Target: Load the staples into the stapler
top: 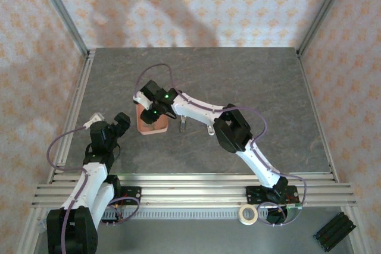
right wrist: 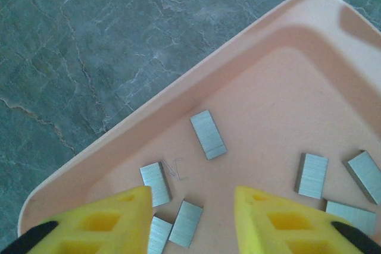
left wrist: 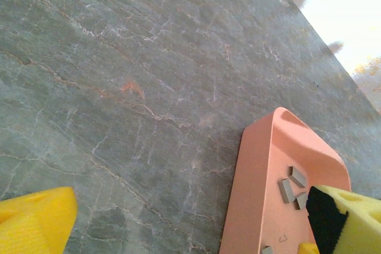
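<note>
The strips of staples near my right gripper's fingers are crowded together, so my right gripper should go forward and pinch the lone strip near the tray's side.
Several grey staple strips lie scattered on the floor of a salmon-pink tray. My right gripper hovers just above them, open, its yellow fingers apart with nothing pinched; one strip lies on the tray floor between them. From above, the right gripper sits over the tray. The small pale stapler lies on the table just right of the tray. My left gripper stands open left of the tray; its wrist view shows the tray wall and strips.
Two loose staples lie among the strips. Aluminium rails border the grey stone table on the left and front. A tape roll and a black block lie beyond the front edge.
</note>
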Available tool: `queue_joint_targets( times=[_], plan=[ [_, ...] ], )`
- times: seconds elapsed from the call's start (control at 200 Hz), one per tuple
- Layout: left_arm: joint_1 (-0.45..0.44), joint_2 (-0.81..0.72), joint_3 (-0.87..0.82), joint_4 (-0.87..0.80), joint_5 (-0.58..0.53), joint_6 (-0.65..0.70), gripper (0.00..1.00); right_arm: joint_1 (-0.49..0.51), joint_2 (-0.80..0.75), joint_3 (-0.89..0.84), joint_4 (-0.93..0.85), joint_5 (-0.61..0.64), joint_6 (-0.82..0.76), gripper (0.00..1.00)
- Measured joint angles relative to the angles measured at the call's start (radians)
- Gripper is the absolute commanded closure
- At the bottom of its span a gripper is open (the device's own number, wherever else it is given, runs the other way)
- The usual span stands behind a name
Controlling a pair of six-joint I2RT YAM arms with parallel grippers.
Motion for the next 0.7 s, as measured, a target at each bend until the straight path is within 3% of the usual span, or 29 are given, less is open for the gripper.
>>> queue_joint_targets(
  times=[0.335, 0.701],
  plan=[
    [0.000, 0.000, 0.001, -0.023, -0.001, 0.018, 0.00, -0.013, 0.113, 0.130, 0.000, -0.027, -0.033, 0.47],
    [0.000, 0.014, 0.002, -0.021, -0.001, 0.022, 0.00, -0.017, 0.176, 0.167, -0.005, -0.041, -0.096, 0.53]
  ],
)
